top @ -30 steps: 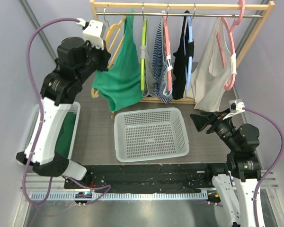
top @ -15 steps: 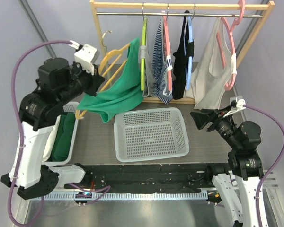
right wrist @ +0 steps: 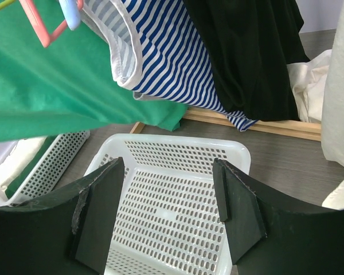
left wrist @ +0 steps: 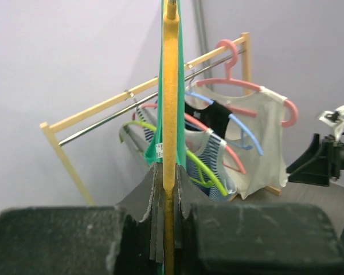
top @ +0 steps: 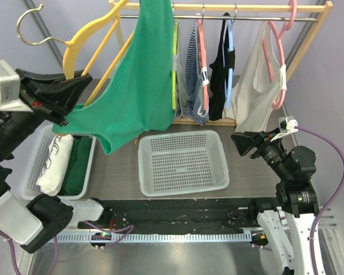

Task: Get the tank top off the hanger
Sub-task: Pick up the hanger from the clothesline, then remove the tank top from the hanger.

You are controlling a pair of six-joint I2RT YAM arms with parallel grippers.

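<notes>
The yellow hanger [top: 90, 33] is tilted up high, beyond my right gripper's reach, so my left gripper needs to bring it down and level it over the white basket [top: 183, 163] first.
The green tank top [top: 132, 86] hangs on a yellow hanger [top: 74, 43], raised high at the left, off the rail and tilted. My left gripper [top: 74, 97] is shut on the hanger's shoulder. In the left wrist view the hanger [left wrist: 170, 86] runs straight up between the closed pads of that gripper [left wrist: 169, 172], edge-on, with the green fabric [left wrist: 181, 114] beside it. My right gripper [top: 241, 143] hovers at the right of the white basket, open and empty. The right wrist view shows that gripper [right wrist: 167, 162] over the basket, below the green cloth [right wrist: 51, 86].
A wooden rack [top: 309, 46] at the back carries a lime hanger [top: 174, 63], a striped top [top: 193, 74], a black top [top: 220, 69] and a white top [top: 255, 91]. A white basket [top: 180, 136] sits mid-table. A side bin [top: 31, 166] at the left holds folded clothes.
My left arm has lifted the yellow hanger with the green tank top off the rail, up and to the left toward the camera. The right arm has hardly moved.
</notes>
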